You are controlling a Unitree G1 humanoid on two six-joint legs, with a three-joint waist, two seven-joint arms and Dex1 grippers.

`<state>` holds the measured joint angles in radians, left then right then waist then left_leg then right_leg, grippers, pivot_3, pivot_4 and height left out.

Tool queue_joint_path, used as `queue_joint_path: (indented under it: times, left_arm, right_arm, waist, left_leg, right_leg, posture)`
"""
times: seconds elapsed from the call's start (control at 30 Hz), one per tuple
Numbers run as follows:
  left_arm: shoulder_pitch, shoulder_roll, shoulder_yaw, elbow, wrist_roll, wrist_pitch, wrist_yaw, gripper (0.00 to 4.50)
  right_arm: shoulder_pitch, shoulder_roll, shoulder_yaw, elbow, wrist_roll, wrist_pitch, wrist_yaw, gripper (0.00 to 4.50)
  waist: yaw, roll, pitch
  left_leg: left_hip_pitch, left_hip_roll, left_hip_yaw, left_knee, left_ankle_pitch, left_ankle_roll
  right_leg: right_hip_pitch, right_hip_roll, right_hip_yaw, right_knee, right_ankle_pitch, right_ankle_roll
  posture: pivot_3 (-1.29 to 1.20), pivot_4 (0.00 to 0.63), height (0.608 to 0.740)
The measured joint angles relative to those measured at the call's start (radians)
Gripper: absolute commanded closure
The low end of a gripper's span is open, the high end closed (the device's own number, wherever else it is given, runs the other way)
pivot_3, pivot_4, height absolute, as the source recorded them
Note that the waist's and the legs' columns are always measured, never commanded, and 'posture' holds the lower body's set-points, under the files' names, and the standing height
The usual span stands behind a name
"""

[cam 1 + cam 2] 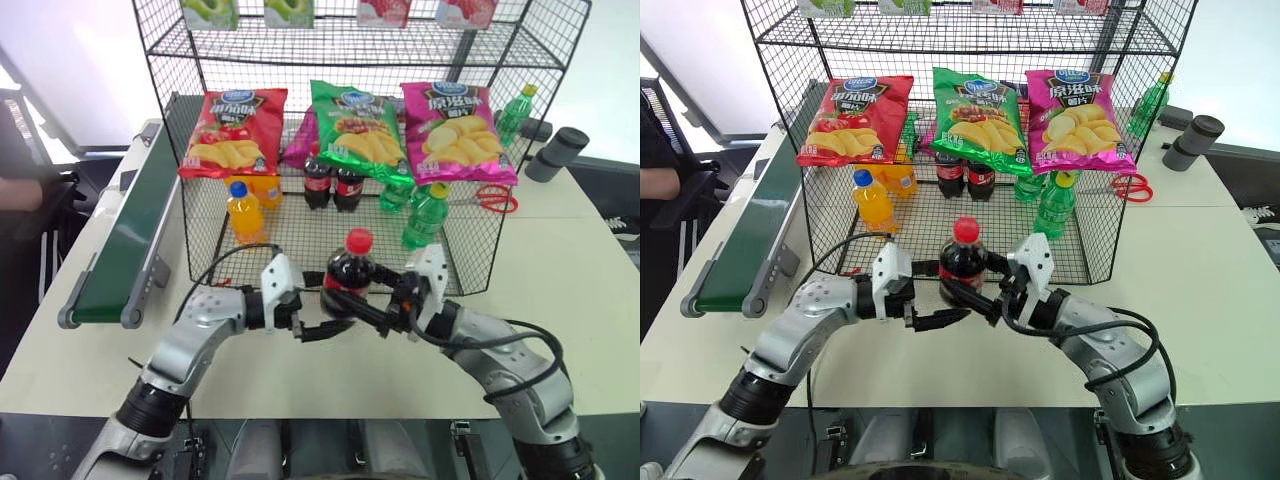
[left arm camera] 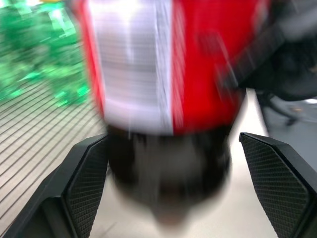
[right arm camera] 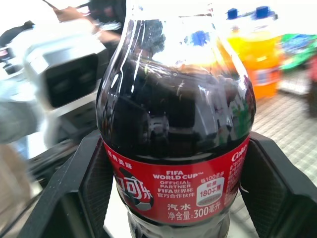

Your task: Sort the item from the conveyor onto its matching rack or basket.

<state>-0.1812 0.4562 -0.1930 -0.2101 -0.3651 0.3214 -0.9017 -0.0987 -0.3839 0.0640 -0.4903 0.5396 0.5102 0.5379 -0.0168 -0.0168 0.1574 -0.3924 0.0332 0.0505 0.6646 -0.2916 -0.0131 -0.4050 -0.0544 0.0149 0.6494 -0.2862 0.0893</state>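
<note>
The cola bottle's base (image 2: 168,166) is between my left fingers, so they should back off before my right gripper sets the bottle in front of the rack's cola bottles (image 1: 337,236).
The item, a cola bottle (image 1: 350,272) with a red cap and red label, stands upright just above the table, in front of the black wire rack (image 1: 300,238). From the right, my right gripper (image 1: 378,306) is shut on it, and its pads (image 3: 270,183) press the label on both sides. My left gripper (image 1: 322,326) is open at the bottle's lower left. Its fingers (image 2: 277,188) straddle the bottle's base (image 2: 168,183) with a gap on one side. The dark green conveyor (image 1: 130,230) runs along the table's left and has nothing on it.
Red, green and pink chip bags (image 1: 355,135) hang across the rack's front. Inside stand orange soda bottles (image 1: 245,212), two cola bottles (image 1: 330,185) and green bottles (image 1: 425,215). Red scissors (image 1: 490,200) and a black cylinder (image 1: 557,153) lie at the right. A person's arm (image 1: 20,190) is at the far left.
</note>
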Motion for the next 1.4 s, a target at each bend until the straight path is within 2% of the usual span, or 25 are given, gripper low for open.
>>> queue_joint_path:
  times: [0.2, 0.33, 0.6, 0.87, 1.07, 1.13, 1.17, 1.2, 1.4]
  left_arm:
    - [0.125, 0.008, 0.164, 0.0, 0.004, -0.001, 0.147, 0.03]
    - [0.178, -0.035, 0.233, 0.003, 0.027, -0.052, 0.249, 0.03]
    - [0.221, -0.06, 0.255, -0.065, 0.009, -0.044, 0.295, 0.03]
    - [0.168, -0.06, 0.237, -0.222, -0.05, 0.125, 0.344, 0.03]
    - [0.139, -0.043, 0.236, -0.258, -0.074, 0.202, 0.357, 0.03]
    - [0.14, -0.039, 0.236, -0.258, -0.08, 0.203, 0.355, 0.0]
    - [0.143, -0.034, 0.237, -0.258, -0.08, 0.202, 0.353, 0.0]
    - [0.149, -0.029, 0.238, -0.257, -0.08, 0.198, 0.35, 0.0]
    - [0.188, -0.021, 0.238, -0.208, -0.06, 0.133, 0.316, 0.0]
  right_arm:
    - [-0.041, 0.033, 0.0, 0.202, -0.201, -0.137, -0.093, 1.54]
    - [-0.128, 0.139, 0.018, 0.428, -0.327, -0.292, -0.174, 1.54]
    - [-0.236, 0.228, 0.021, 0.655, -0.415, -0.479, -0.212, 1.54]
    - [-0.324, 0.299, 0.035, 0.896, -0.478, -0.61, -0.233, 1.54]
    - [-0.365, 0.326, 0.023, 0.971, -0.477, -0.664, -0.233, 1.54]
    - [-0.368, 0.328, 0.017, 0.989, -0.474, -0.667, -0.22, 0.48]
    - [-0.368, 0.328, 0.015, 0.994, -0.472, -0.669, -0.217, 0.2]
    - [-0.37, 0.332, 0.012, 0.995, -0.468, -0.673, -0.214, 0.09]
    - [-0.378, 0.33, 0.008, 0.982, -0.472, -0.706, -0.205, 0.09]
  waist:
    - [0.006, 0.0, 0.0]
    - [-0.004, 0.0, 0.0]
    - [0.001, 0.001, 0.001]
    - [-0.004, 0.001, 0.001]
    - [-0.004, 0.001, 0.001]
    - [-0.004, 0.001, 0.001]
    - [-0.004, 0.001, 0.001]
    - [-0.004, 0.001, 0.001]
    - [-0.006, 0.001, 0.001]
  left_leg:
    - [-0.001, -0.001, 0.0, 0.0, 0.0, 0.0]
    - [0.0, -0.001, 0.002, 0.0, 0.0, 0.0]
    - [0.0, -0.001, 0.002, 0.0, 0.0, 0.0]
    - [0.0, -0.001, 0.002, 0.0, 0.0, -0.001]
    - [0.0, -0.001, 0.002, -0.001, 0.0, -0.001]
    - [0.0, -0.001, 0.002, -0.001, 0.0, -0.001]
    - [0.0, -0.001, 0.002, -0.001, 0.0, -0.001]
    - [0.0, -0.001, 0.002, -0.001, 0.0, -0.001]
    - [0.001, -0.001, 0.002, -0.001, 0.0, -0.001]
  right_leg:
    - [0.0, -0.002, -0.001, 0.0, 0.0, 0.0]
    - [-0.001, -0.003, 0.0, 0.001, 0.0, 0.0]
    - [-0.001, -0.006, 0.0, 0.001, 0.0, 0.0]
    - [-0.001, -0.006, 0.0, 0.003, 0.0, 0.0]
    - [-0.001, -0.006, 0.0, 0.003, 0.0, 0.0]
    - [-0.001, -0.006, 0.0, 0.003, 0.0, 0.0]
    - [-0.001, -0.006, 0.0, 0.003, 0.0, 0.0]
    - [-0.001, -0.006, 0.0, 0.003, 0.0, 0.0]
    - [-0.001, -0.007, 0.0, 0.003, 0.0, 0.0]
  posture:
    - [0.0, 0.15, 0.74]
    - [0.0, 0.15, 0.74]
    - [0.0, 0.15, 0.74]
    - [0.0, 0.15, 0.74]
    - [0.0, 0.15, 0.74]
    - [0.0, 0.15, 0.74]
    - [0.0, 0.15, 0.74]
    - [0.0, 0.15, 0.74]
    - [0.0, 0.15, 0.74]
